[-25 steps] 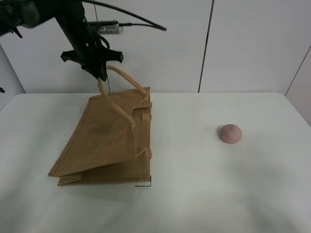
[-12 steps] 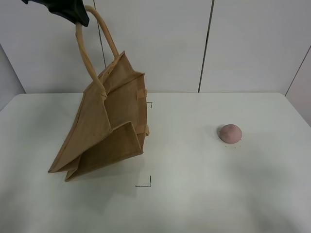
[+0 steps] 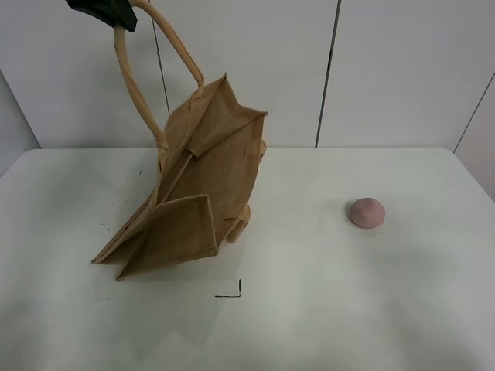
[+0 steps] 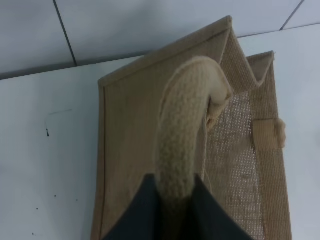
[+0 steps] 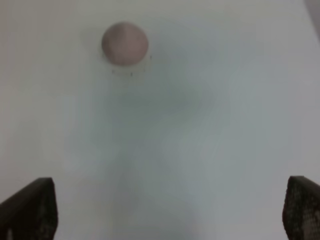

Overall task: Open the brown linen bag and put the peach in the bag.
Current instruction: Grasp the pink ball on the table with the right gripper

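The brown linen bag's near panel (image 3: 174, 235) stands up across the bag's tilted opening. The peach (image 3: 366, 213) will stay cradled behind that panel when I lower the peach in.
The brown linen bag (image 3: 203, 174) hangs tilted by one light-tan handle (image 3: 138, 85), with its lower left corner still on the table and its mouth pointing up and to the right. My left gripper (image 3: 104, 11) is at the top left edge of the exterior view, shut on that handle. The left wrist view shows the handle (image 4: 187, 135) pinched between the dark fingers (image 4: 142, 215), with the bag's side (image 4: 125, 145) below. The peach (image 3: 366, 212) sits on the table to the right, apart from the bag. My right gripper (image 5: 167, 210) is open, well short of the peach (image 5: 125, 43); it is out of the exterior view.
The white table (image 3: 325, 309) runs to a white panelled wall at the back. A small black corner mark (image 3: 233, 292) is on the table in front of the bag. The bag's second handle (image 3: 240, 222) hangs down at its right side.
My left gripper has lifted the handle upward. The bag rose from lying flat to hanging tilted, and its top has swung to the right. The peach has not moved.
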Controlling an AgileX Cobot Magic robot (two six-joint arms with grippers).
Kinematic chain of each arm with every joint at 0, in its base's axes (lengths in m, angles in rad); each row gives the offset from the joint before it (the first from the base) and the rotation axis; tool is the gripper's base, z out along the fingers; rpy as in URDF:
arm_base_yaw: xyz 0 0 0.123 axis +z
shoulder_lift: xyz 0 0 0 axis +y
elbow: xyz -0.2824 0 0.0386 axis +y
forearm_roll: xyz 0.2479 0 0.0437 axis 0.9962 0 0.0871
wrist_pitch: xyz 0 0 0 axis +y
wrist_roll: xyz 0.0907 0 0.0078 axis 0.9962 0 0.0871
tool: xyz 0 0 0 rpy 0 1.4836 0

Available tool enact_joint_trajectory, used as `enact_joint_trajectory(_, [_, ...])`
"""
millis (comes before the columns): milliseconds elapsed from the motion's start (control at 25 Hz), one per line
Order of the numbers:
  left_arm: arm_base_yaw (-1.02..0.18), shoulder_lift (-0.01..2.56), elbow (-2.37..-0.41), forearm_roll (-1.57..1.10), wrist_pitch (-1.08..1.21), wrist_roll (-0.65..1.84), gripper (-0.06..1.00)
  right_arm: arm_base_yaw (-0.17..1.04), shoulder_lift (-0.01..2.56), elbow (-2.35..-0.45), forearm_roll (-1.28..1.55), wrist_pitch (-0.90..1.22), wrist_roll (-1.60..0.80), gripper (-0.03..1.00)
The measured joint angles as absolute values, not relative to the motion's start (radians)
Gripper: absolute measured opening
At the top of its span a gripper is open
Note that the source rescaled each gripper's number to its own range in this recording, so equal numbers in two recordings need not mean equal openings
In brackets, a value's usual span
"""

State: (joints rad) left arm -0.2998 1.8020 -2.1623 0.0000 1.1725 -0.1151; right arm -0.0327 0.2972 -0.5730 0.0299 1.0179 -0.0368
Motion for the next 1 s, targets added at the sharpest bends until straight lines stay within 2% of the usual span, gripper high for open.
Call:
enact_joint_trajectory(240, [-0.3,1.802,-2.162,0.0,1.172,-0.115,0.0,-0.033,0.771,-0.76,0.037,0.961,-0.04,1.0])
enact_joint_trajectory(600, [-0.3,1.802,-2.162,0.0,1.172,-0.114,0.0,-0.033,1.519,-1.155,0.062,0.952,-0.088,1.0])
enact_joint_trajectory(840, [-0.3,1.802,-2.162,0.0,1.172,-0.114,0.0,-0.017,1.84,-1.408,0.085,0.982,-0.095,1.0])
enact_joint_trajectory(1000, [-0.3,1.802,-2.162,0.0,1.172,-0.114,0.0,0.043,1.934,-1.455,0.083,0.982,-0.113,1.0])
